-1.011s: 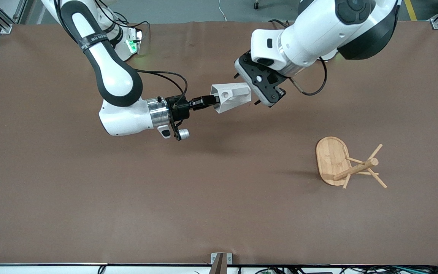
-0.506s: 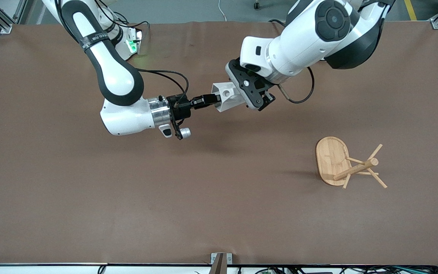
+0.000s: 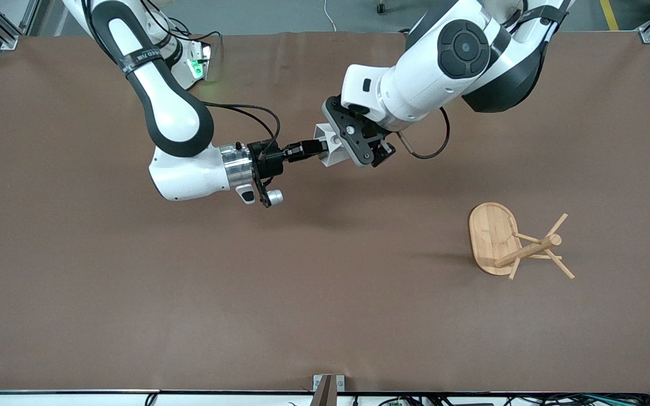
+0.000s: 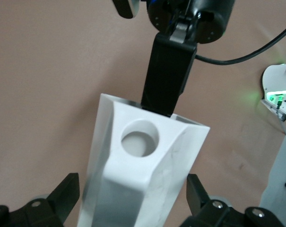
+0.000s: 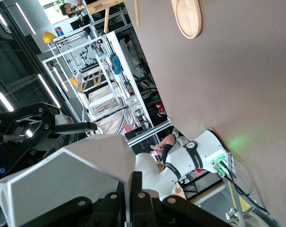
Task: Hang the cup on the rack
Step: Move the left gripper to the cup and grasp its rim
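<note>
I am about to carry the cup over, and the rack's peg (image 3: 527, 238) will slip crosswise behind the handle then, because the cup's handle (image 4: 124, 189) bridges out below its round hole.
The white faceted cup (image 3: 329, 149) hangs in the air over the middle of the table, lying sideways. My right gripper (image 3: 315, 149) is shut on its rim wall; in the right wrist view the fingers (image 5: 135, 191) pinch the thin wall of the cup (image 5: 72, 175). My left gripper (image 3: 359, 146) is open around the cup's body. In the left wrist view its fingertips (image 4: 65, 196) stand on either side of the cup (image 4: 143, 175), small gaps showing, and the handle's round hole faces the camera. The bamboo rack (image 3: 528, 251) stands upright toward the left arm's end, nearer the camera.
The rack's oval base (image 3: 488, 228) rests on the brown table mat (image 3: 189, 293). The base also shows in the right wrist view (image 5: 186, 16). The right arm's black cable (image 3: 246, 110) loops above its wrist. A metal bracket (image 3: 328, 386) sits at the table's near edge.
My left gripper has moved toward the right arm's end and slid over the cup, so its open fingers now flank the cup. The right gripper and cup have stayed in place.
</note>
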`<state>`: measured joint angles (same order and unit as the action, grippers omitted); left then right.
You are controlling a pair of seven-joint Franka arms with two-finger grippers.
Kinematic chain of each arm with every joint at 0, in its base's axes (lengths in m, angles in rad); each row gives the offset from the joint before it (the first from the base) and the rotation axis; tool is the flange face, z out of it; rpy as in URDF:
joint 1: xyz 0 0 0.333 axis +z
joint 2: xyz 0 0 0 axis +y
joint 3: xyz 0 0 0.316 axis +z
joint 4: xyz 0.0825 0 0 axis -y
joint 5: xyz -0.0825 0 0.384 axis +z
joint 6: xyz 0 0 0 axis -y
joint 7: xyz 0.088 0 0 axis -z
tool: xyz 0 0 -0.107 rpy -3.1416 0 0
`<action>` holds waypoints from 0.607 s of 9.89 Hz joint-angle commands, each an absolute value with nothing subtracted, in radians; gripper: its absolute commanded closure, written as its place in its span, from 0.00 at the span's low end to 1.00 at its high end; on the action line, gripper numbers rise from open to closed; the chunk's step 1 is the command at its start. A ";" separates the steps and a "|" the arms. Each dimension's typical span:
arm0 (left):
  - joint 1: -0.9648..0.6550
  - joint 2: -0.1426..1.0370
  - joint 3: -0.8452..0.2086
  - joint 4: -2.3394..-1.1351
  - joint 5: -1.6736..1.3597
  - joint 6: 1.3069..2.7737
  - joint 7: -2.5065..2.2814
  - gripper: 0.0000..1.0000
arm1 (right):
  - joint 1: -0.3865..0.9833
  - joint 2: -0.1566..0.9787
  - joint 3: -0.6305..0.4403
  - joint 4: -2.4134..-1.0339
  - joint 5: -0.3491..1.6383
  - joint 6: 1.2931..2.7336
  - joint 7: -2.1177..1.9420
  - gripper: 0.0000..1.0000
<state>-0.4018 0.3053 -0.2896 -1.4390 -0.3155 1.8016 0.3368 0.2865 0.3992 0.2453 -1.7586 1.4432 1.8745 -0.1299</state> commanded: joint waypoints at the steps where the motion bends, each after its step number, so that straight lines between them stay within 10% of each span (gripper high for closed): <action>1: -0.423 0.339 -0.290 -1.442 -0.282 1.801 0.356 0.03 | 0.285 0.380 0.253 -1.764 1.470 1.870 -0.123 0.99; 4: -0.430 0.339 -0.290 -1.445 -0.282 1.799 0.348 0.75 | 0.284 0.379 0.258 -1.766 1.470 1.871 -0.121 0.99; 6: -0.428 0.337 -0.290 -1.445 -0.282 1.796 0.345 0.99 | 0.285 0.376 0.258 -1.767 1.468 1.871 -0.120 0.99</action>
<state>-0.4131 0.3046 -0.2899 -1.4369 -0.2987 1.7857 0.3528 0.2857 0.3994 0.2427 -1.7655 1.4400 1.8724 -0.1306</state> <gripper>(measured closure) 0.189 0.956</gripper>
